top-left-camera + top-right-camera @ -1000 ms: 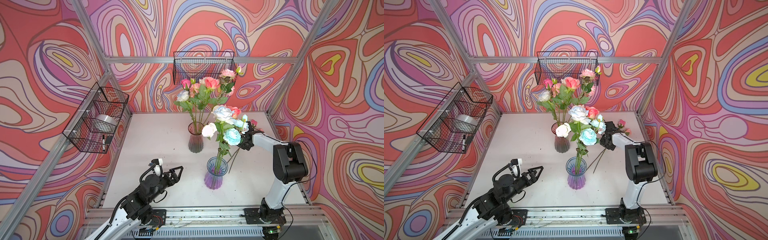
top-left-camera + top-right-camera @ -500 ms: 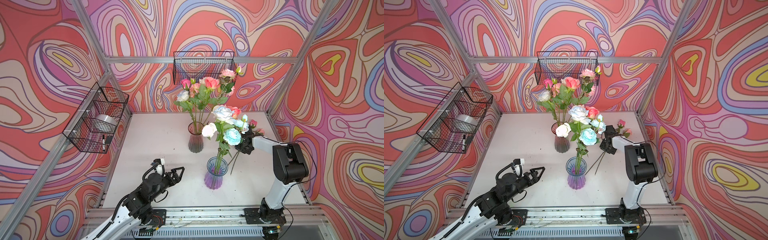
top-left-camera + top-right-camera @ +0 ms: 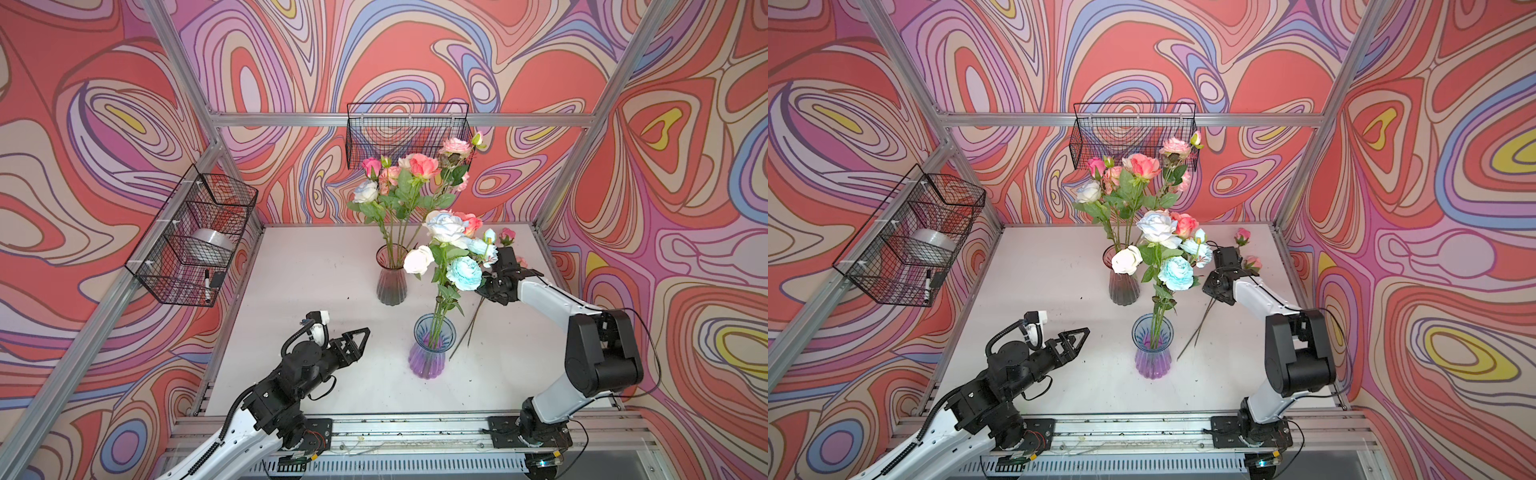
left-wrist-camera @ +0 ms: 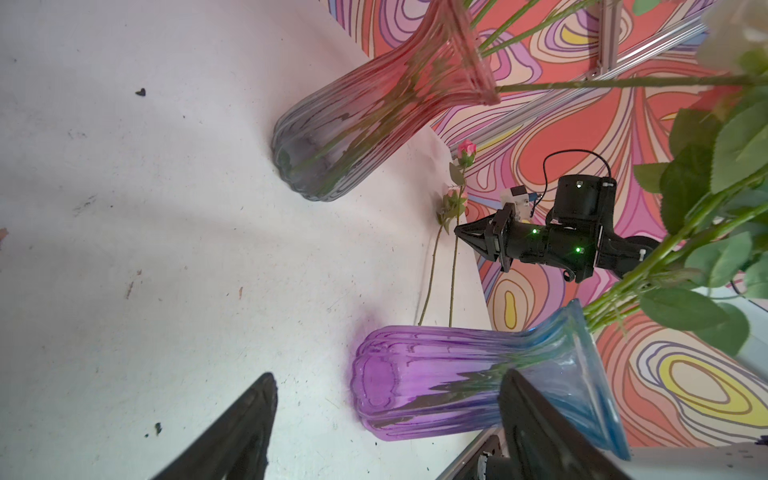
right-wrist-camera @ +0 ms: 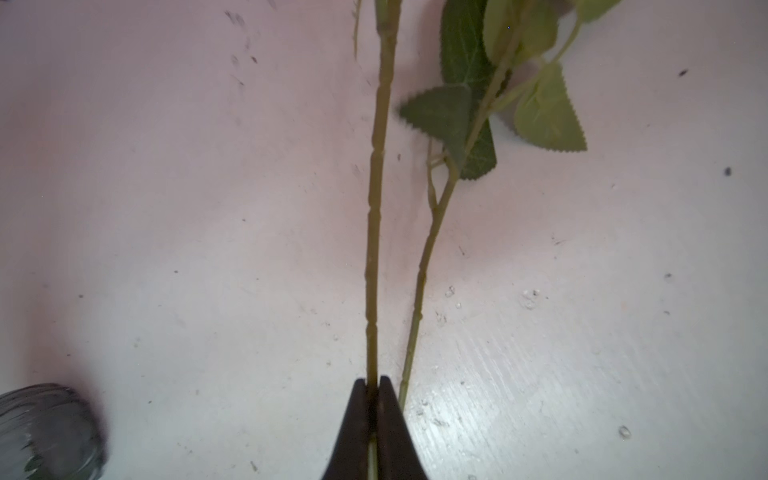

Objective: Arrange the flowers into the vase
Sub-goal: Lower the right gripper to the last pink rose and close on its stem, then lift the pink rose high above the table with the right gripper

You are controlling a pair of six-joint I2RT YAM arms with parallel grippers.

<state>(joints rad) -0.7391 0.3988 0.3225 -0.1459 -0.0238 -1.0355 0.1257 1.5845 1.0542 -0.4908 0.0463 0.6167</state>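
I should lift the pink rose (image 3: 470,340) high with my right gripper before my left gripper closes on its lower stem (image 3: 474,323), since the rose is still low over the table.
Two vases stand mid-table. The purple-and-blue vase (image 3: 432,353) (image 3: 1152,353) (image 4: 436,386) holds white, pale blue and coral flowers (image 3: 451,245). The red-grey vase (image 3: 390,278) (image 3: 1123,282) behind it holds pink and coral flowers (image 3: 411,174). Two loose pink-budded flowers (image 3: 469,328) (image 3: 1200,328) (image 4: 453,266) lie on the table at the right. My right gripper (image 3: 481,293) (image 3: 1209,297) (image 5: 372,380) is down at the table, shut on one stem (image 5: 376,249). The other stem (image 5: 424,270) lies just outside the jaws. My left gripper (image 3: 365,331) (image 3: 1086,331) (image 4: 386,374) hovers open and holds nothing, left of the purple vase.
A wire basket (image 3: 191,237) with a tape roll and a marker hangs on the left wall. Another wire basket (image 3: 407,133) hangs on the back wall behind the tall flowers. Aluminium posts frame the white table (image 3: 299,282), and a rail (image 3: 415,428) runs along its front.
My right gripper has shut on one of the loose stems and risen slightly. The left arm has barely moved and stays open.
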